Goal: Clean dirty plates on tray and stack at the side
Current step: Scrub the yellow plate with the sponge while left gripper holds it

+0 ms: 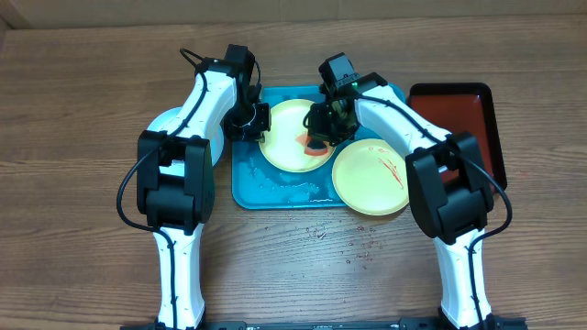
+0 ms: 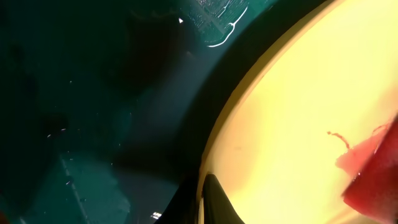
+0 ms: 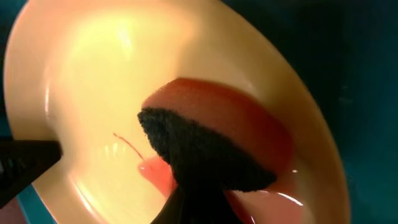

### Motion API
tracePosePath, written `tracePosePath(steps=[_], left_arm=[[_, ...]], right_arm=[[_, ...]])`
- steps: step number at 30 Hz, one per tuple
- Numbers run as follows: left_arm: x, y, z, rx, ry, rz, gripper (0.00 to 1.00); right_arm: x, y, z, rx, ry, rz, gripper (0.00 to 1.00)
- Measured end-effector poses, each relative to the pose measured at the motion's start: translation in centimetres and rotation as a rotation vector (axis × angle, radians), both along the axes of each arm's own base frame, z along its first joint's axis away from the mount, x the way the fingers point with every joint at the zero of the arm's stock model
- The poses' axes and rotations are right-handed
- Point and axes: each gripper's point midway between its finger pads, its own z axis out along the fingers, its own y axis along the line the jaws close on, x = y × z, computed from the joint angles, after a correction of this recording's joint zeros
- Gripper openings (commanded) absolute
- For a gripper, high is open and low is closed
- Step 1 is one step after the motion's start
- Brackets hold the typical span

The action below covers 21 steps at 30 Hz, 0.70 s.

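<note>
Next, I wipe back toward my left gripper with my right gripper, since the red sponge is near the rim beside the second plate while red smear point(image 2: 357, 158) lies inward.
A pale yellow plate point(image 1: 286, 142) with a red smear lies in the turquoise tray point(image 1: 275, 194). My left gripper point(image 1: 258, 120) is shut on its left rim; in the left wrist view the rim point(image 2: 214, 143) runs between the dark fingers point(image 2: 202, 200). My right gripper point(image 1: 326, 126) is shut on a red sponge with a dark scrub face point(image 3: 208, 146) and presses it on the plate point(image 3: 93, 74); the sponge also shows in the left wrist view point(image 2: 373, 180). A second yellow plate point(image 1: 370, 179) with red streaks overlaps the tray's right edge. A white plate with a blue rim point(image 1: 163, 122) lies left of the tray, mostly under the left arm.
A dark red tray with a black rim point(image 1: 463, 115) stands at the right. Foam and water point(image 1: 293, 191) lie in the turquoise tray's front part. Small drops point(image 1: 358, 247) spot the wooden table in front of the tray.
</note>
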Motion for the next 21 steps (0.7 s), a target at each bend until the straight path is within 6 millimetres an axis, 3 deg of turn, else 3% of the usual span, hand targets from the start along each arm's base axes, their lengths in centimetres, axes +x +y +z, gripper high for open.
tracePosePath(steps=[6,11,16,21], left_arm=[[0.0,0.0,0.0,0.000,0.000,-0.002,0.04],[0.0,0.0,0.0,0.000,0.000,-0.002,0.04],[-0.2,-0.2,0.0,-0.008,0.007,-0.004,0.04],[-0.3,-0.3,0.1,-0.017,0.010,-0.007,0.04]], right_arm=[[-0.9,2.6,0.0,0.014,-0.020,0.050,0.04],[-3.7,5.0,-0.3,-0.012,0.008,0.118,0.04],[-4.9,3.8,-0.5,-0.090,0.053,0.118,0.04],[-3.9,0.9,-0.5,-0.174,0.048,0.094,0.04]])
